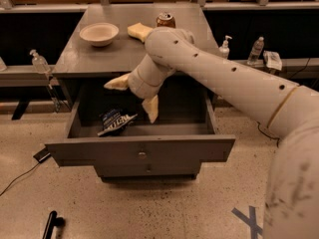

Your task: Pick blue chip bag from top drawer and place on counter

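Next, I move across over the crumpled bag (113,121) before I go down and close, because my gripper's lower finger is hanging over the drawer's bottom next to the blue chip bag.
The top drawer (139,151) is pulled open. The blue chip bag (115,122) lies crumpled on its floor at the front left. My gripper (128,102) hangs inside the drawer opening, just above and to the right of the bag. It is open wide and empty: one finger (117,82) points left, the other (151,108) points down beside the bag. The grey counter (94,59) is the cabinet top right above the drawer. My arm reaches in from the right over the counter's front edge.
On the counter stand a white bowl (99,33), a yellow sponge (137,31) and a can (165,19). A lower drawer front (147,169) sits under the open one. Bottles (256,50) stand on low shelves at both sides. A cable (20,178) lies on the floor.
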Motion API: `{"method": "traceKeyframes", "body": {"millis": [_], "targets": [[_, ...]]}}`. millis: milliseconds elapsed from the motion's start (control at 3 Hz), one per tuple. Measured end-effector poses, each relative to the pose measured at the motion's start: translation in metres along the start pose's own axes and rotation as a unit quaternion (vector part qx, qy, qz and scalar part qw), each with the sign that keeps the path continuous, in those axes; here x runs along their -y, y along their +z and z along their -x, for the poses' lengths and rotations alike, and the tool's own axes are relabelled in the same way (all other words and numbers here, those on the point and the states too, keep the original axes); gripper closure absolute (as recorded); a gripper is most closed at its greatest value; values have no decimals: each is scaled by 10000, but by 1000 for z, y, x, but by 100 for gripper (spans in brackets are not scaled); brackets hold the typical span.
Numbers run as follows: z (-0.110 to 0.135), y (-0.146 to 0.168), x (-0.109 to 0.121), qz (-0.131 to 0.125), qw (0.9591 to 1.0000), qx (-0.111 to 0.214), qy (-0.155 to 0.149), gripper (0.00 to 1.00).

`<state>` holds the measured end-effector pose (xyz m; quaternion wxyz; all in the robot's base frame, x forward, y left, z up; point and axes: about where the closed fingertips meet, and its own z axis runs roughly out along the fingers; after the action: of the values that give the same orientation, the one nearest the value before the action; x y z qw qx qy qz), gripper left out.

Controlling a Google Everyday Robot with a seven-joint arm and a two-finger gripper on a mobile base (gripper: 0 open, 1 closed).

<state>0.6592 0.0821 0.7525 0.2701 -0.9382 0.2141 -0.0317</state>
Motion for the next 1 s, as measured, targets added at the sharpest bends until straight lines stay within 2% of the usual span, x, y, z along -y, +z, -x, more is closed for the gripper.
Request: {"method": "traceKeyframes", "body": {"millis": [333,667,1000], "targets": [[77,6,25,-227,9908,478,-1246,0],[87,10,30,-266,9848,554,-1626,0],[83,15,27,-246,9858,602,-1548,0]]}}
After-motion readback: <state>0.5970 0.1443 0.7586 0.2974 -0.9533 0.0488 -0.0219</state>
